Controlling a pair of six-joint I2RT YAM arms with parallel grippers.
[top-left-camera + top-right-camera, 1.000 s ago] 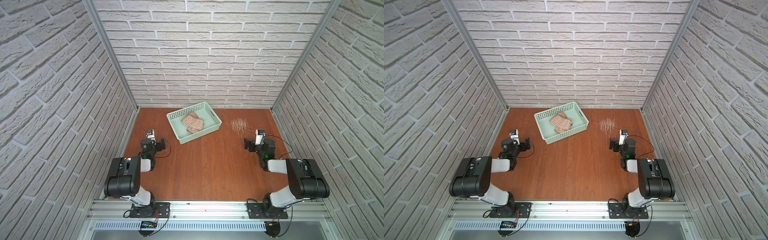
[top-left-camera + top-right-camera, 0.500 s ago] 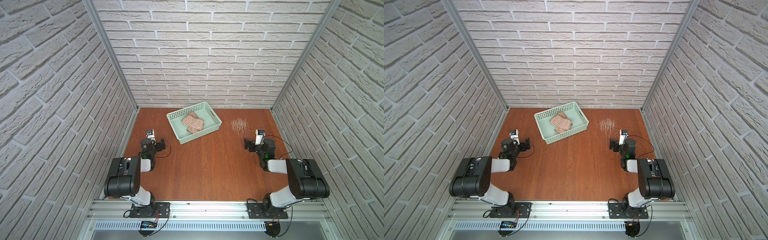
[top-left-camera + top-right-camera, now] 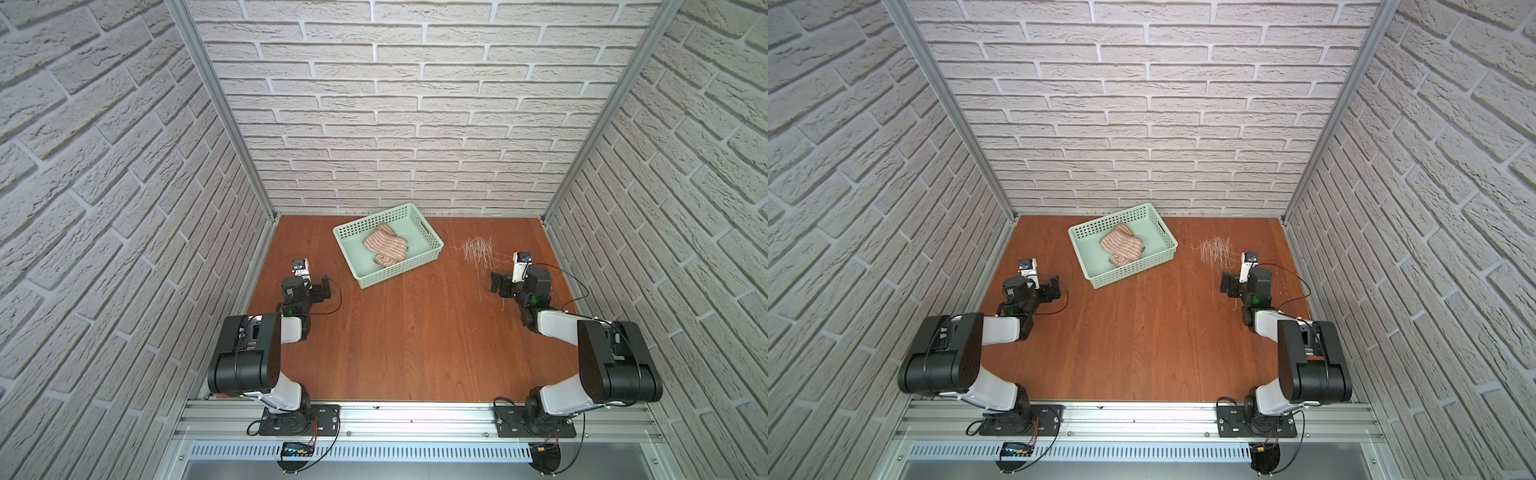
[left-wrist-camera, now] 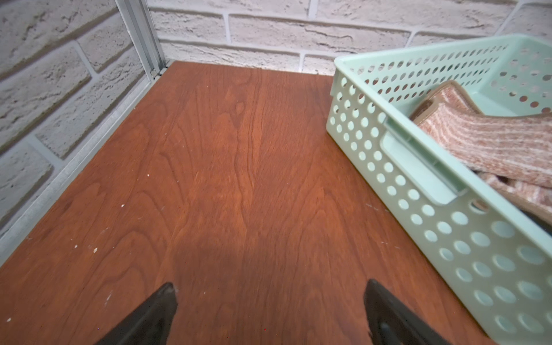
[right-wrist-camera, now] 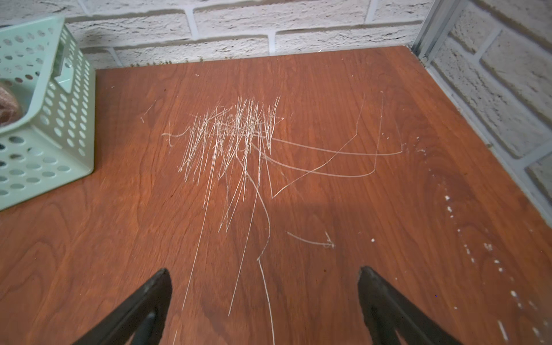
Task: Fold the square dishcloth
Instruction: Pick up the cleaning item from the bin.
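Note:
My right gripper should keep going over the basket's rim (image 3: 424,253) and close on the dishcloth's edge (image 3: 404,246), since that edge lies clear of the basket's end.
The square dishcloth (image 3: 384,248) (image 3: 1121,248), striped tan-pink and cream, lies crumpled inside the mint-green basket (image 3: 399,270) (image 3: 1133,270) at the back middle of the table. In the left wrist view the dishcloth (image 4: 484,140) shows over the basket wall (image 4: 418,191). My left gripper (image 3: 322,289) (image 3: 1052,289) (image 4: 270,288) rests low at the left, short of the basket, open and empty. My right gripper (image 3: 500,284) (image 3: 1229,284) (image 5: 264,273) rests at the right, open and empty over bare wood. A small bit of the dishcloth (image 5: 7,107) shows in the right wrist view.
A patch of pale scratches (image 3: 478,251) (image 5: 239,140) marks the wooden table ahead of the right gripper. Brick-patterned walls close the left, right and back sides. Both arms are folded back toward the front rail (image 3: 415,415).

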